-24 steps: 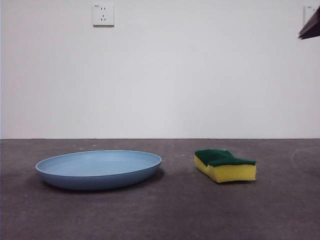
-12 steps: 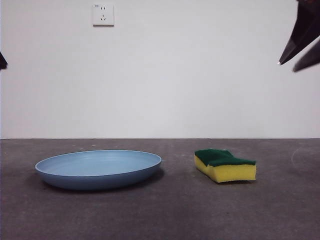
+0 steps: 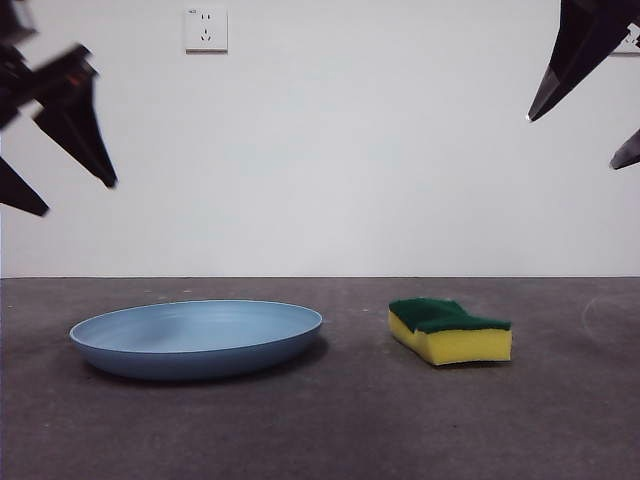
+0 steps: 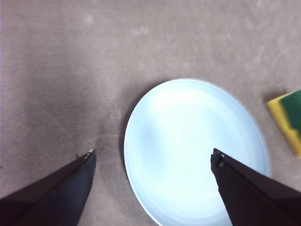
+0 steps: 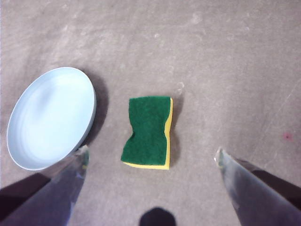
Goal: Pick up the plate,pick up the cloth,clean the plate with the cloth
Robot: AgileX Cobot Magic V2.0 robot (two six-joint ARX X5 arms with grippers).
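The green side gets narrow at a waist [image 5: 149, 133], so the sponge [image 3: 450, 332] will pinch thin there and spread out at its ends when I pick it up.
The light-blue plate [image 3: 195, 338] lies flat on the grey table, left of centre. To its right lies the sponge [image 3: 450, 330], a yellow block with its green scouring side up. My left gripper [image 3: 78, 198] hangs open high at the left, above the plate's left edge. In the left wrist view the plate [image 4: 195, 150] sits below the left gripper [image 4: 153, 152], with the sponge [image 4: 288, 117] at the picture's edge. My right gripper [image 3: 570, 143] hangs open high at the right. The right wrist view shows the sponge [image 5: 148, 132] under the right gripper [image 5: 151, 149] and the plate [image 5: 49, 117] beside it.
A white wall with a power socket [image 3: 206, 29] closes off the back of the table. A faint pale ring mark [image 3: 610, 320] shows on the grey table surface at the far right.
The left gripper has come into the front view at the upper left and moved down. The right gripper has come lower and further in at the upper right. Plate and sponge have not moved.
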